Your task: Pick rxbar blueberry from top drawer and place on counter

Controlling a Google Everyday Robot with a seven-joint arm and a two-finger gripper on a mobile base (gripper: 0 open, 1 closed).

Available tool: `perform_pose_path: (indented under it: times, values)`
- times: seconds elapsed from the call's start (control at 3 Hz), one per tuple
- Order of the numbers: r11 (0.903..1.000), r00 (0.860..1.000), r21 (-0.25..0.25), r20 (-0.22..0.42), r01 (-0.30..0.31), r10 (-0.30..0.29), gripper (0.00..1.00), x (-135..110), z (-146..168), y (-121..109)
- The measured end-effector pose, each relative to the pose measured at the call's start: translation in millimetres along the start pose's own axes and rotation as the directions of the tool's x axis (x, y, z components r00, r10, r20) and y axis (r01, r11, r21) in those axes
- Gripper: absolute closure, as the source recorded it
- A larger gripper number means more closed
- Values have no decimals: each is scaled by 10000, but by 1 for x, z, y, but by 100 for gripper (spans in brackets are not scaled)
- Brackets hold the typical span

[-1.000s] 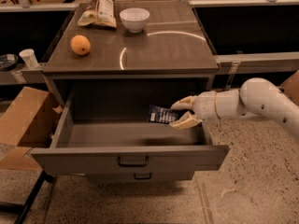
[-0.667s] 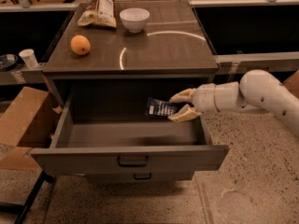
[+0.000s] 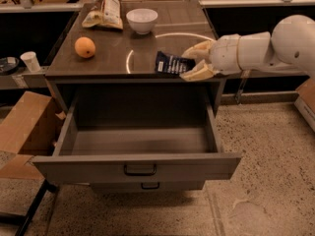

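Note:
My gripper should keep going toward the bowl and let go there, because the rxbar blueberry (image 3: 173, 63) is clear of the drawer and the counter before the white bowl (image 3: 156, 36) is free.
The rxbar blueberry (image 3: 172, 63), a dark navy wrapper with white lettering, is held in my gripper (image 3: 191, 62) at the front edge of the counter (image 3: 110, 58), just above its surface. The gripper's pale fingers (image 3: 199, 49) are shut on the bar's right end, with the white arm reaching in from the right. The top drawer (image 3: 138, 166) is pulled open below, and nothing shows inside it.
On the counter stand an orange (image 3: 85, 47) at the left, a white bowl (image 3: 142, 20) and a tan snack bag (image 3: 105, 8) at the back. A cardboard box (image 3: 24, 132) sits left of the cabinet, with a white cup (image 3: 31, 61) on a side shelf. A lower drawer handle (image 3: 147, 186) shows beneath.
The gripper has lifted the bar out of the drawer and up to the counter's front edge.

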State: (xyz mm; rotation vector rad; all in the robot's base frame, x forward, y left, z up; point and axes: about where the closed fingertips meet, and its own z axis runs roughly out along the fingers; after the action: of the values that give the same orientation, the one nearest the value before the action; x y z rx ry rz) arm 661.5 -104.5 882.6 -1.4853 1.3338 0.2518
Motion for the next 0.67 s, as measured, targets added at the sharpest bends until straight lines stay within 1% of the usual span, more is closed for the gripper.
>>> perform_pose_path:
  times: [0.33,0.67]
  values:
    - [9993,9999,364,125,-98,94,100,-14,3,-46]
    - [9932,9952,713,400,-921,894,100,-9,20,-82]
